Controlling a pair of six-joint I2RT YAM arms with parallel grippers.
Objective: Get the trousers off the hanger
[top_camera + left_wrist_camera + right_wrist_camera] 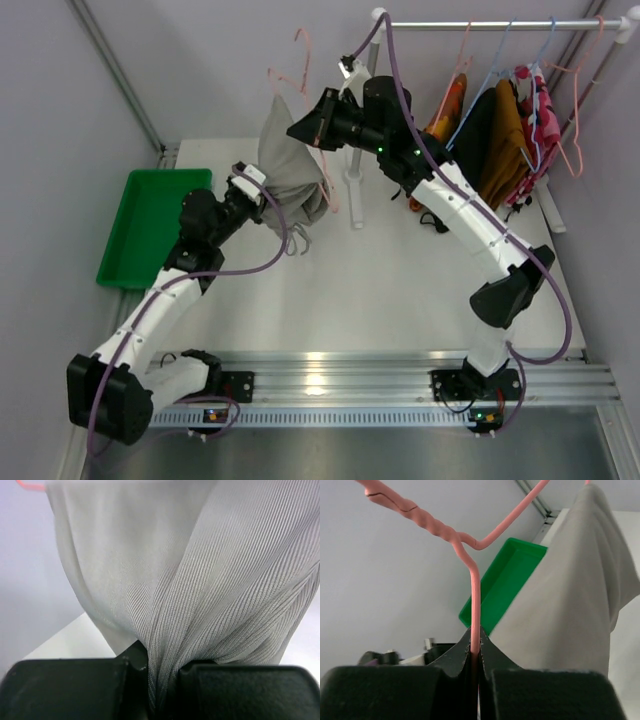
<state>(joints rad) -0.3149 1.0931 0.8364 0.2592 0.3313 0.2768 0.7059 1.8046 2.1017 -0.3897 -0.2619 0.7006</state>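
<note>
Next, my right gripper pulls the hanger away while my left gripper pulls the trousers toward the green tray [150,225], because the trousers hang over the hanger's bar [281,106].
The light grey trousers [290,165] hang draped over the salmon-pink wire hanger [300,60], held in the air left of the rail. My right gripper [303,128] is shut on the hanger's wire side; in the right wrist view the pink wire [475,590] runs straight down between the closed jaws of this gripper [475,647], with the trousers [570,610] to the right. My left gripper [255,182] is shut on a bunched fold of the trousers [200,580] low on their left side; the ribbed fabric is pinched in my left gripper [162,672]. A drawstring [298,238] dangles below.
A green tray [150,225] lies at the table's left. A white post [355,185] stands to the right of the trousers. The rail [500,25] at the back right carries a black garment [475,125], a mustard-orange garment [505,140], a pink patterned one [540,115] and light blue hangers [500,60].
</note>
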